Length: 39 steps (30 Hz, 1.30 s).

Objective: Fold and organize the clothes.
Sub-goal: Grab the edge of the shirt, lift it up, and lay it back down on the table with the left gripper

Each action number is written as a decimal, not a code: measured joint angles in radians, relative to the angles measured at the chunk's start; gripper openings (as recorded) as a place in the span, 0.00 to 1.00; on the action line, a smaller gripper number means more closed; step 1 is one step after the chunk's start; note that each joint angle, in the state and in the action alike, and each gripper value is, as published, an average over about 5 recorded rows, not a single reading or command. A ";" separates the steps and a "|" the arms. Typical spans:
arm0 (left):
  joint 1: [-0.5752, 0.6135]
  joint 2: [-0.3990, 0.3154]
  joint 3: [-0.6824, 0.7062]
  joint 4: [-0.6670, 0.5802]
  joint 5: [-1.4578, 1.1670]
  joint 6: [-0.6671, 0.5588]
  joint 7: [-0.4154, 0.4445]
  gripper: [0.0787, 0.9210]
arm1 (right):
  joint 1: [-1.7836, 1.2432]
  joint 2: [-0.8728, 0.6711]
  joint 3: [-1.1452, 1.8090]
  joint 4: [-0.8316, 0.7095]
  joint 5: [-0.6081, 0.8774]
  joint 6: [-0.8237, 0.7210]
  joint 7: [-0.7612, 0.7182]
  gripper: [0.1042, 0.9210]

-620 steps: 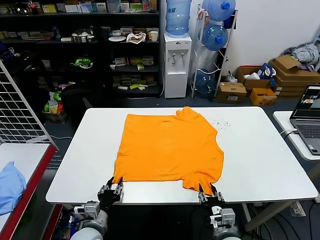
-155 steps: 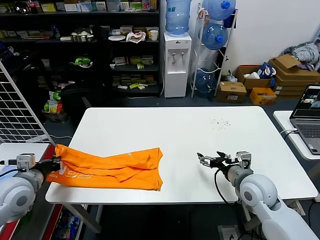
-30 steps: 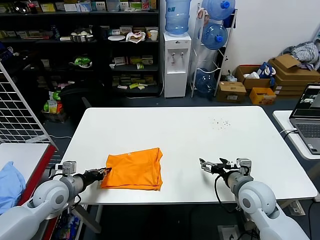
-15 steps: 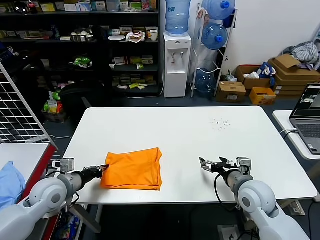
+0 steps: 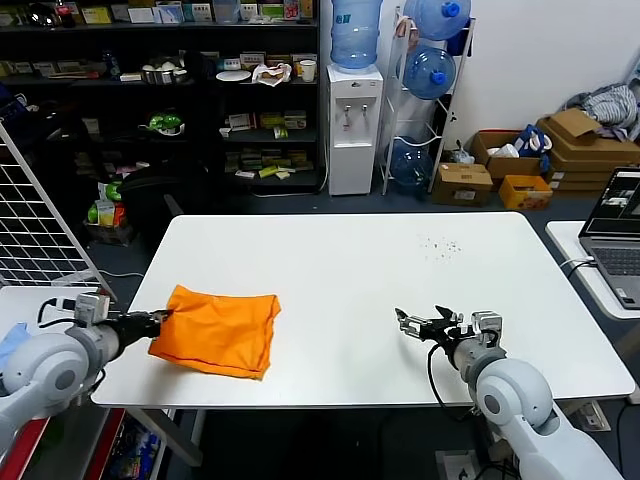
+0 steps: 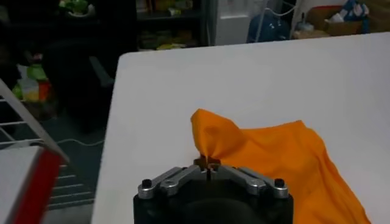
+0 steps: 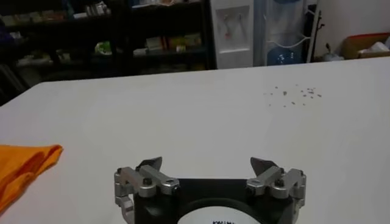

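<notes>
My left gripper is holding the pinched corner of the folded orange T-shirt (image 5: 218, 332), which lies near the table's side edge. It should swing that corner across and lay the T-shirt in the middle of the table (image 5: 355, 332).
The orange T-shirt (image 5: 215, 332) lies folded into a small bundle at the front left of the white table (image 5: 360, 270). No lettering shows on the shirt. My left gripper (image 5: 157, 319) is shut on the bundle's left corner at the table's left edge; the left wrist view shows its jaws pinched on a raised peak of the orange T-shirt (image 6: 268, 158), with my left gripper (image 6: 208, 164) just below. My right gripper (image 5: 412, 323) is open and empty, low over the table's front right. In the right wrist view my right gripper (image 7: 207, 163) is spread wide, and the shirt's edge (image 7: 24, 167) shows far off.
A light blue cloth (image 5: 8, 342) lies on a side table with a red edge at the far left. A laptop (image 5: 618, 235) sits on a table at the right. Shelves, a water dispenser and boxes stand behind the table.
My left gripper has pulled the folded shirt leftward toward the table's left edge, and the bundle now sits slightly turned. The right gripper has stayed almost still, already open.
</notes>
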 measured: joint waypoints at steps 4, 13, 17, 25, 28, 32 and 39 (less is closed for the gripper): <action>-0.002 0.053 -0.016 0.027 0.001 0.004 0.006 0.02 | -0.002 -0.003 0.006 0.004 -0.005 0.007 -0.008 1.00; -0.003 0.160 -0.022 0.084 -0.003 0.014 0.015 0.02 | -0.005 -0.003 0.012 0.008 -0.016 0.015 -0.017 1.00; -0.007 0.195 -0.026 0.093 -0.008 0.016 0.012 0.02 | -0.005 0.004 0.009 0.007 -0.023 0.016 -0.019 1.00; -0.021 0.208 -0.042 0.042 -0.100 0.019 -0.052 0.02 | -0.006 0.013 0.006 0.009 -0.036 0.013 -0.017 1.00; -0.045 0.173 -0.029 -0.029 -0.192 0.019 -0.128 0.02 | -0.008 0.019 0.006 0.012 -0.043 0.007 -0.011 1.00; -0.144 0.057 0.058 -0.124 -0.334 0.006 -0.259 0.02 | -0.016 0.031 0.012 0.019 -0.050 -0.002 0.001 1.00; -0.426 -0.288 0.342 -0.114 -0.494 -0.023 -0.454 0.02 | -0.035 0.053 0.029 0.030 -0.056 -0.018 0.029 1.00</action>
